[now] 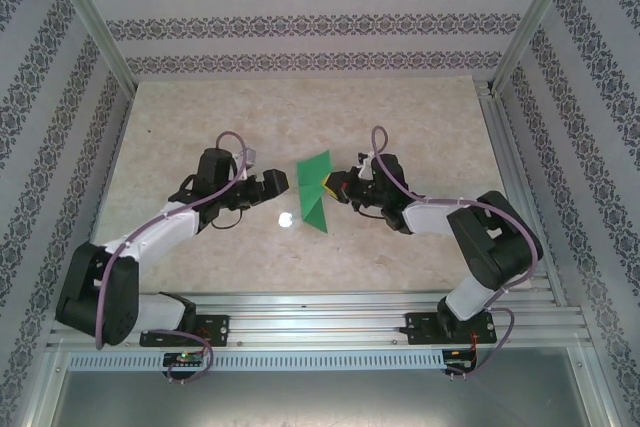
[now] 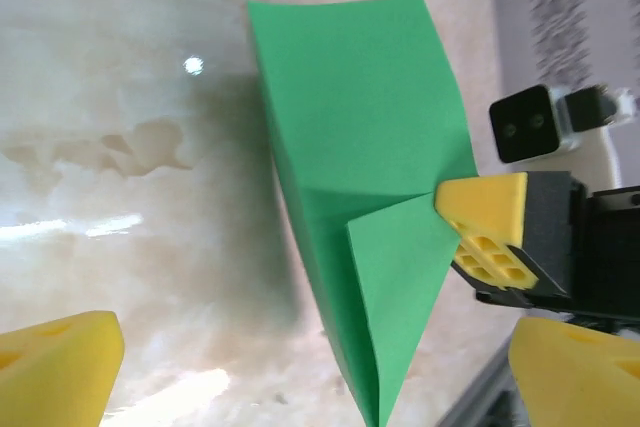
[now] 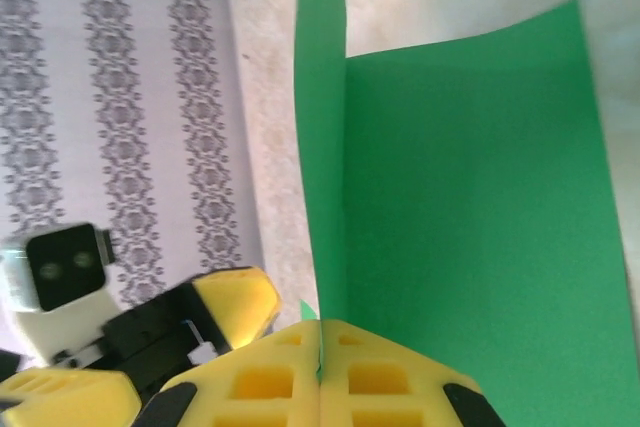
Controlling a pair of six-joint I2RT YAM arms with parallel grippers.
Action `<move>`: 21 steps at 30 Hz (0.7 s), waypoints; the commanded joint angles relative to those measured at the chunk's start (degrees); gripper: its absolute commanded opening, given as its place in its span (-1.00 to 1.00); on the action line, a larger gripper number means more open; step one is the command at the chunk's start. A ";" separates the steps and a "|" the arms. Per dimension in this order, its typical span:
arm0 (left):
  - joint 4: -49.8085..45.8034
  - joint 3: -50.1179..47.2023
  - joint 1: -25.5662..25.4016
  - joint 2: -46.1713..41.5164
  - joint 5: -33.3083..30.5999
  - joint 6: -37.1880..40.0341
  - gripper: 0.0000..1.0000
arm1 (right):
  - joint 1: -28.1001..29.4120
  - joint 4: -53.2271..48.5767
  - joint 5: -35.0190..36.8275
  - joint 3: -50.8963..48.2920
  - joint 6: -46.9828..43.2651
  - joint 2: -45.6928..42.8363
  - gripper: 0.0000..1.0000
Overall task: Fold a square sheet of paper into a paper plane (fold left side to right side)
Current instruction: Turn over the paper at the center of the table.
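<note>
The green sheet's far end (image 2: 336,19) stays straight beyond my right gripper's pinch, so I expect the folded green sheet (image 2: 352,137) to stay stiff when I carry it with my left gripper.
The bright-green sheet of paper (image 1: 316,192) is partly folded and stands up off the table's middle. A triangular flap and a pointed lower end show in the left wrist view (image 2: 370,147). My right gripper (image 1: 337,187) is shut on the sheet's right edge; its yellow pads (image 3: 320,377) pinch the paper (image 3: 460,197), and they show from the left wrist too (image 2: 490,232). My left gripper (image 1: 283,184) is open just left of the sheet, its fingers (image 2: 60,367) spread wide on either side of the pointed end without touching it.
A small round glare of light shines on the marble-patterned tabletop (image 1: 200,107) just in front of the left gripper. Patterned walls and metal posts enclose the table; an aluminium rail (image 1: 320,307) runs along the near edge.
</note>
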 commanded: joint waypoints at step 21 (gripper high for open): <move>36.64 -1.17 -11.34 2.22 8.00 -29.57 0.62 | 1.42 -8.62 1.84 4.85 0.29 -16.44 -1.00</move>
